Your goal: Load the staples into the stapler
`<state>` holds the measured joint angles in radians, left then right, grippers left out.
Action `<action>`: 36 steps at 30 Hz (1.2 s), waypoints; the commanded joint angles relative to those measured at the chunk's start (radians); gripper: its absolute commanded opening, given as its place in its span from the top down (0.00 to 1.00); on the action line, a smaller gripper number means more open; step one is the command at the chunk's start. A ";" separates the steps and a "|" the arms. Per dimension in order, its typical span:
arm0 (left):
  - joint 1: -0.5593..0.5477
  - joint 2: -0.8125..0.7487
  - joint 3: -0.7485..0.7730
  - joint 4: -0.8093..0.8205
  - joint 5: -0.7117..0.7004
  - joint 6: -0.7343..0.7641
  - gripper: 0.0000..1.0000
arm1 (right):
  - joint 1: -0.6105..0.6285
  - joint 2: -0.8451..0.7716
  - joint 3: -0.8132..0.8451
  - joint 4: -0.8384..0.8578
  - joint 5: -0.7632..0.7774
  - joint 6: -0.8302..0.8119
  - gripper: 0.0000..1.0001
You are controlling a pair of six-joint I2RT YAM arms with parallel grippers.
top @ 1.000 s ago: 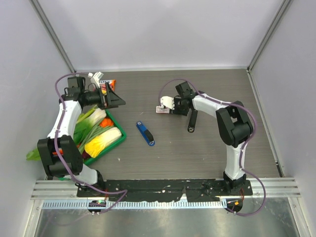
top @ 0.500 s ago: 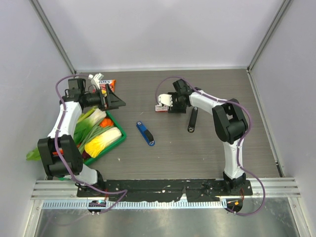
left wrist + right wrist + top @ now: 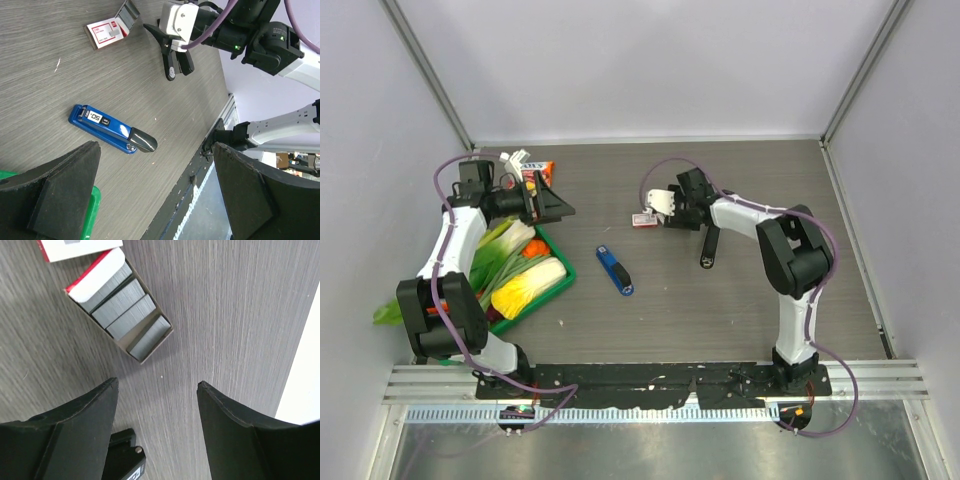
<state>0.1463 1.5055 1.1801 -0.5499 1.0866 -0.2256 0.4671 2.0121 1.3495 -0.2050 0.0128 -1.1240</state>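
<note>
The blue stapler (image 3: pixel 611 267) is closed, so next my right gripper leaves the staples and first helps my left gripper open the stapler at its black end (image 3: pixel 623 277).
The staples (image 3: pixel 127 310) are several grey strips lying side by side in a small open cardboard tray, with the red-and-white box sleeve (image 3: pixel 75 247) beside it. My right gripper (image 3: pixel 157 384) hovers open just short of the tray, nothing between its fingers. From above, that gripper (image 3: pixel 657 214) sits right of the box (image 3: pixel 642 220). A blue stapler (image 3: pixel 614 270) lies shut mid-table, and a black stapler (image 3: pixel 707 245) lies under the right arm. My left gripper (image 3: pixel 155 146) is wide open and empty, held off at the left (image 3: pixel 548 200), looking across at the blue stapler (image 3: pixel 110 130).
A green tray (image 3: pixel 563 262) of toy vegetables sits at the left under the left arm. A snack bag lies at the back left corner. Grey walls close the table on three sides.
My right gripper has opened wide and drawn back slightly to the right from the staple box. The left arm and both staplers have stayed put.
</note>
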 commanded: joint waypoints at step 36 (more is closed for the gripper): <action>-0.295 -0.163 0.041 -0.253 -0.384 0.523 0.00 | -0.007 -0.572 -0.297 -0.057 -0.422 0.761 0.37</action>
<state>-0.1101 1.3582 1.2392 -0.8326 0.7403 0.1879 0.4610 1.5387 1.1091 -0.3115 -0.3435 -0.3099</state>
